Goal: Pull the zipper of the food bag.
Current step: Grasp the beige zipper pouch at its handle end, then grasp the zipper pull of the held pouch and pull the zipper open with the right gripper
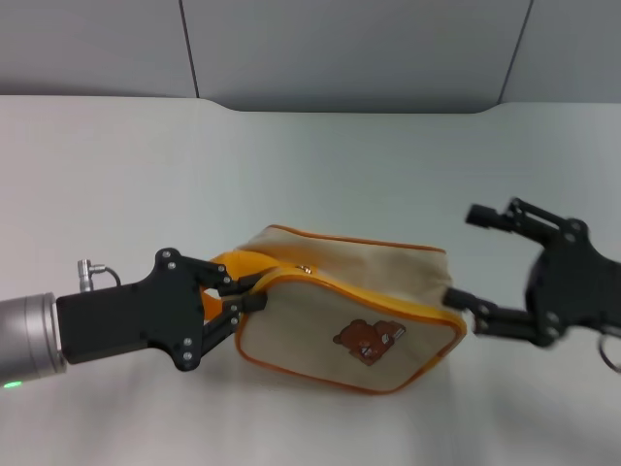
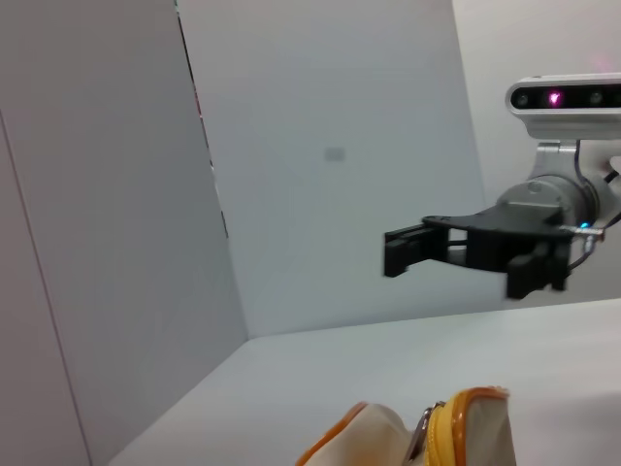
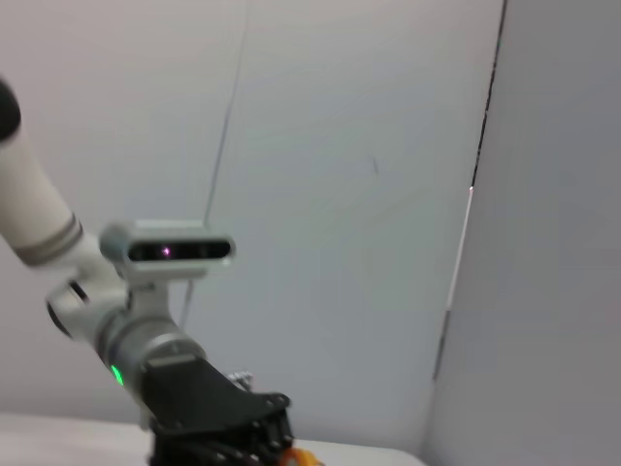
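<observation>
The silver zipper pull (image 1: 306,269) is near the end of the bag that my left gripper holds, so next my right gripper grabs the zipper pull and slides it to the bag's far end (image 1: 454,327).
The beige food bag (image 1: 361,309) with orange-yellow piping and a brown bear patch (image 1: 367,340) lies on the white table. Its silver zipper pull (image 1: 304,269) sits near the bag's left end and also shows in the left wrist view (image 2: 422,433). My left gripper (image 1: 243,293) is shut on the bag's left end, at the orange-yellow strap handle (image 1: 225,266). My right gripper (image 1: 467,259) is open at the bag's right end, its lower finger (image 1: 477,309) close to or touching that end. It also shows open in the left wrist view (image 2: 468,260).
The white table (image 1: 116,175) stretches to grey wall panels (image 1: 349,49) at the back. My left arm with its wrist camera (image 3: 167,250) shows in the right wrist view.
</observation>
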